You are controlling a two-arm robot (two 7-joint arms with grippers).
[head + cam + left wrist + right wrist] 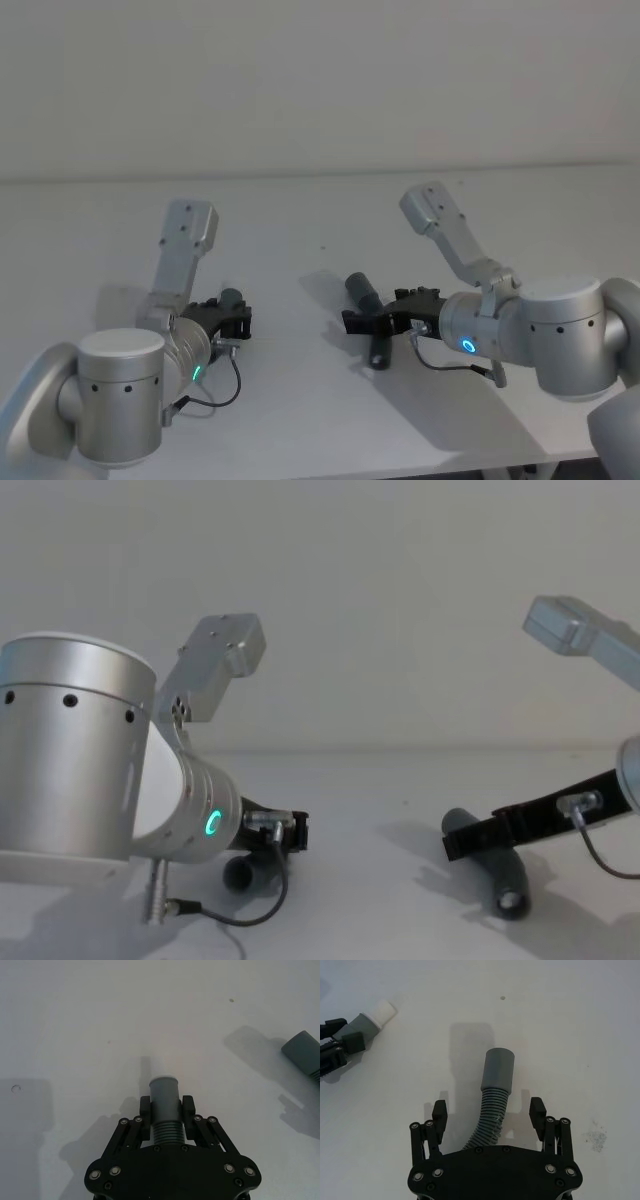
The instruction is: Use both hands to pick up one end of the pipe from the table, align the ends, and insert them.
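Observation:
Only a short part of close ribs connects to the socket cuff. The socket cuff will keep pointing straight out when I lift the ribbed hose.
Two dark-grey ribbed pipe pieces are in play. My left gripper is shut on one piece at its grey cuff, whose white tip points forward over the table. In the head view this gripper is at the left. The other pipe piece lies on the table at centre right, with its wide open socket cuff pointing away. My right gripper is open and low, its fingers on either side of the ribbed hose and apart from it. From the chest view it reaches in from the right over that piece.
The white table runs back to a plain wall. A black cable loops from the left wrist over the table. Bare table lies between the two grippers and in front of them.

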